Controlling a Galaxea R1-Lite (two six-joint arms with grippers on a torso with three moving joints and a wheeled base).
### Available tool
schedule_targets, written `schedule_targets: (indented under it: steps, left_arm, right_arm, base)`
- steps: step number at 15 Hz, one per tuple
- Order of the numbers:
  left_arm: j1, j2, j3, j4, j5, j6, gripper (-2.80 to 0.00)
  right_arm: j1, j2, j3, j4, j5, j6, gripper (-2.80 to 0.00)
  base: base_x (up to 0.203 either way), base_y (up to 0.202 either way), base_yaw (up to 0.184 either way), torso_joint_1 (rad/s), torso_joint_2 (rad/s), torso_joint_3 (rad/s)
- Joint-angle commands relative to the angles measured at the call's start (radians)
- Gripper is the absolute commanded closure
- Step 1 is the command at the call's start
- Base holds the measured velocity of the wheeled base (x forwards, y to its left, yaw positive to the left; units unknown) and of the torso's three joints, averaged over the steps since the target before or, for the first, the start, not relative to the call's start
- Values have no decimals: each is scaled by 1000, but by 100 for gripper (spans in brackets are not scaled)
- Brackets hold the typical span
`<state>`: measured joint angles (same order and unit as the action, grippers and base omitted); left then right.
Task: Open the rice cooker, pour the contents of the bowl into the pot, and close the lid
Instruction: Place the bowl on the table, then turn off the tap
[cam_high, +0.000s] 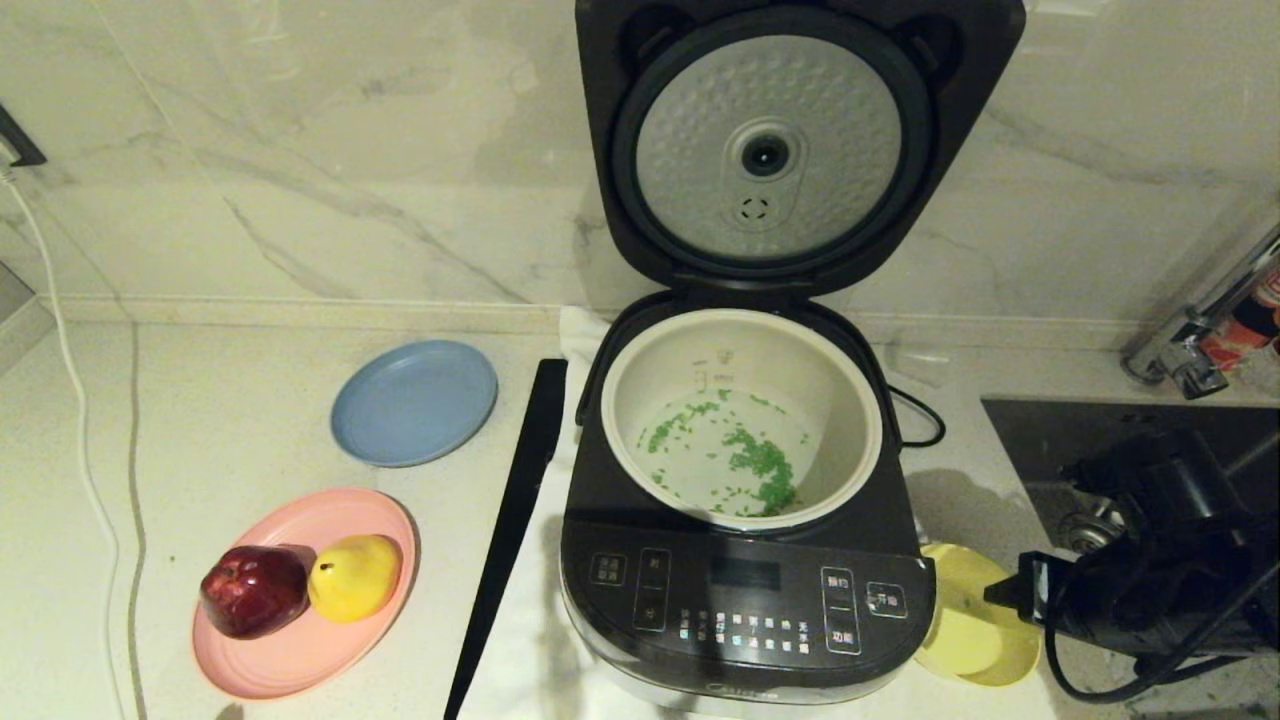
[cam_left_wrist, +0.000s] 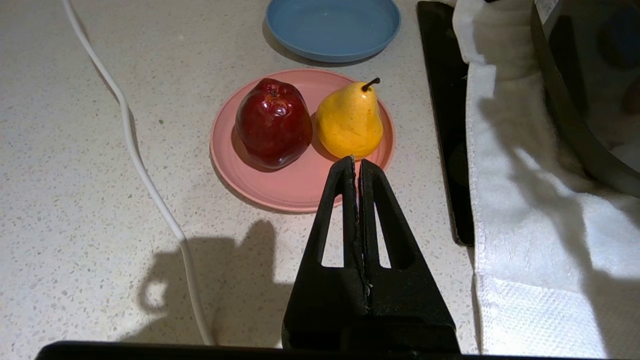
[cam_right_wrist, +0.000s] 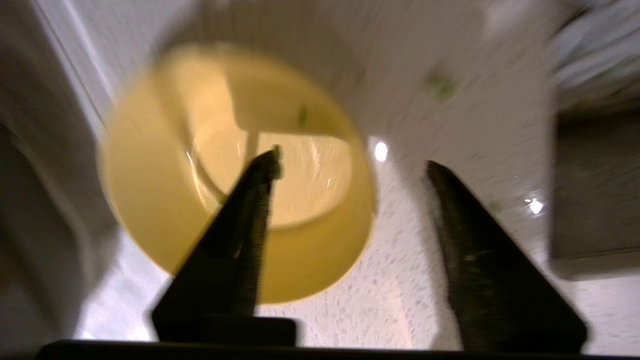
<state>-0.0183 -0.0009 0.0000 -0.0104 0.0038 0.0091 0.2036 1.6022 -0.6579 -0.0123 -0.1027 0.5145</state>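
A green bit (cam_right_wrist: 276, 162) sticks to the robot's right gripper's fingertip (cam_right_wrist: 268, 164), so it will stay stuck when the gripper closes and lifts away.
The rice cooker (cam_high: 745, 590) stands mid-counter with its lid (cam_high: 770, 150) swung up, dimpled silver plate facing me. The cream pot (cam_high: 850, 400) holds the green contents (cam_high: 760, 465) scattered over its bottom. The pale yellow bowl (cam_high: 965, 620) sits on the counter right of the cooker, nearly empty apart from a green bit (cam_right_wrist: 302, 116). My right gripper (cam_right_wrist: 355, 162) hovers open over the bowl (cam_right_wrist: 175, 210); one finger is above its inside, the other over bare counter. My left gripper (cam_left_wrist: 356, 162) is shut on nothing, well above the counter and short of the pink plate.
A blue plate (cam_high: 414, 402) and a pink plate (cam_high: 300, 640) with a red apple (cam_high: 254, 590) and yellow pear (cam_high: 355, 577) lie left. A long black strip (cam_high: 510, 520) and a white towel (cam_left_wrist: 525, 200) border the cooker. A dark sink (cam_high: 1020, 430) and tap (cam_high: 1190, 350) are right.
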Motion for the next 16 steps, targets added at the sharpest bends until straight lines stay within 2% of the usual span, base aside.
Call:
schedule_targets:
  steps: [1, 2, 6, 7, 10, 13, 16]
  left_arm:
    - [0, -1, 3, 0, 1, 0, 0]
    - [0, -1, 3, 0, 1, 0, 0]
    - [0, -1, 3, 0, 1, 0, 0]
    - [0, -1, 3, 0, 1, 0, 0]
    - [0, -1, 3, 0, 1, 0, 0]
    - [0, -1, 3, 0, 1, 0, 0]
    - [0, -1, 3, 0, 1, 0, 0]
  right_arm:
    - [-32, -101, -19, -1, -36, 9, -280]
    - [-76, -131, -29, 5, -47, 7, 0]
    - [-233, -166, -78, 30, -68, -21, 0]
    - [-264, -164, -88, 29, -105, -33, 0]
    - [-320, -84, -95, -3, -303, -44, 0]
    - [-377, 6, -86, -183, -433, -70, 0]
    - [-387, 82, -76, -351, -561, -138, 0]
  base:
    - [0, 0, 0, 0, 0, 0]
    - [0, 0, 0, 0, 0, 0]
    - [0, 0, 0, 0, 0, 0]
    - [0, 0, 0, 0, 0, 0]
    - [0, 0, 0, 0, 0, 0]
    - [0, 0, 0, 0, 0, 0]
    - [0, 0, 0, 0, 0, 0]
